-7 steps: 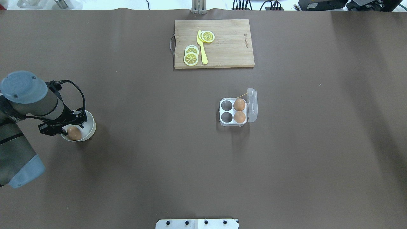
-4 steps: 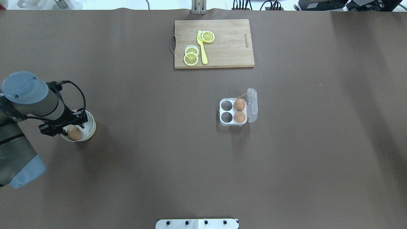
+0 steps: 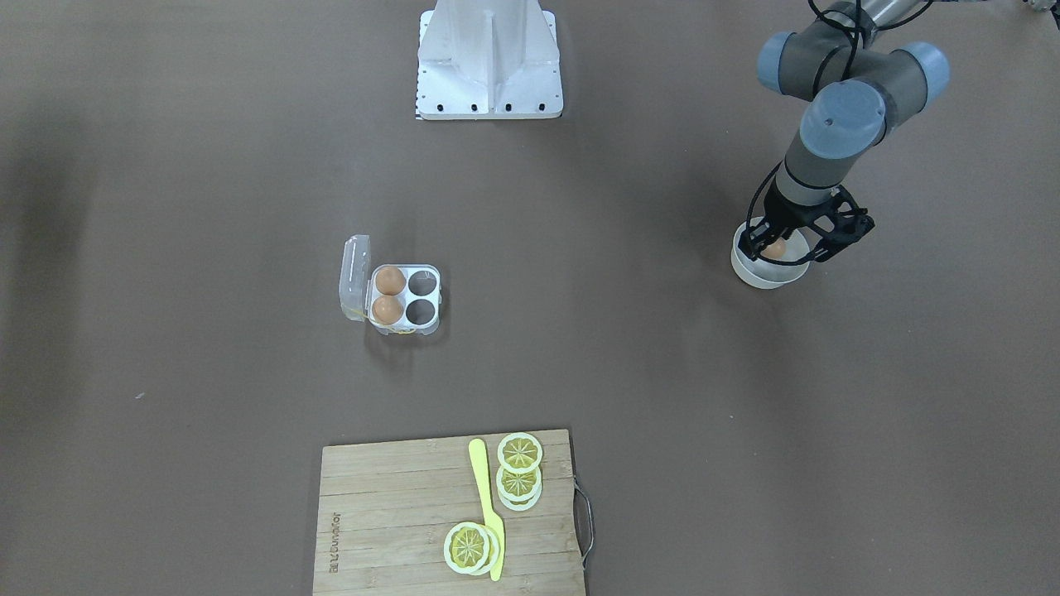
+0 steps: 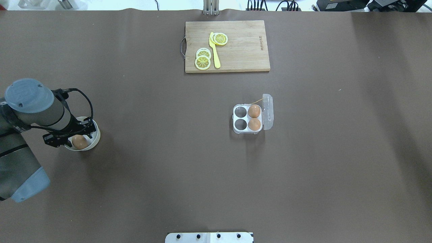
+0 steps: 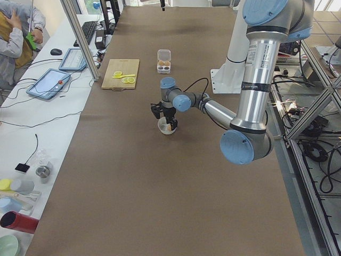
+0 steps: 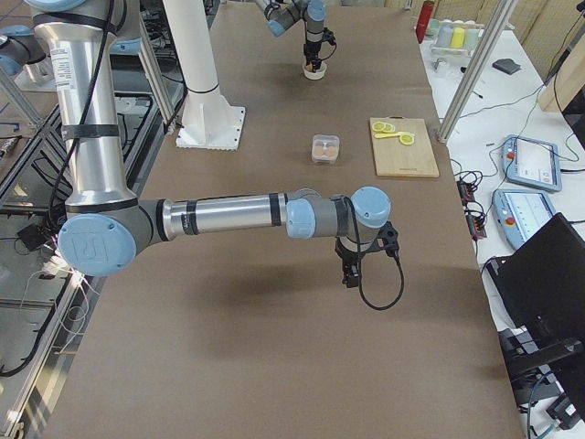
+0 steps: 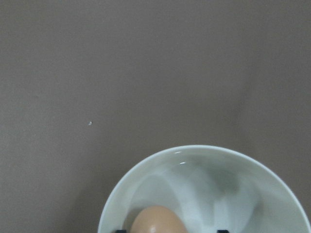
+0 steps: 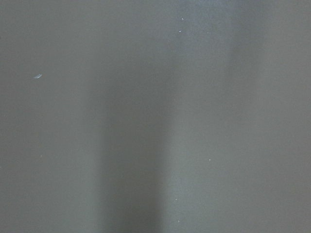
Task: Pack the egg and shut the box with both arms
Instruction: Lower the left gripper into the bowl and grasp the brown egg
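Observation:
The light-brown egg (image 3: 775, 248) has only the white inside of the bowl (image 3: 795, 244) showing around it, so the robot should expect the bowl to be empty when it lifts the egg out.
The egg (image 4: 80, 142) lies in a round white bowl (image 4: 95, 135) at the table's left; it also shows in the left wrist view (image 7: 155, 221). My left gripper (image 4: 79, 137) hangs over the bowl, open, its black fingertips on either side of the egg. The box (image 4: 235, 117), a clear carton with its lid (image 4: 267, 111) standing open, sits mid-table with two brown eggs in its right cells and two empty left cells. My right gripper (image 6: 350, 274) shows in the exterior right view and at the top edge of the left view, above bare table; I cannot tell whether it is open.
A wooden cutting board (image 4: 243, 47) with lemon slices (image 4: 203, 62) and a yellow knife (image 4: 214, 50) lies at the far side. The white robot base (image 3: 489, 58) stands at the near edge.
My left arm has shifted slightly and the gripper has sunk lower over the bowl, closer around the egg. The box has not moved.

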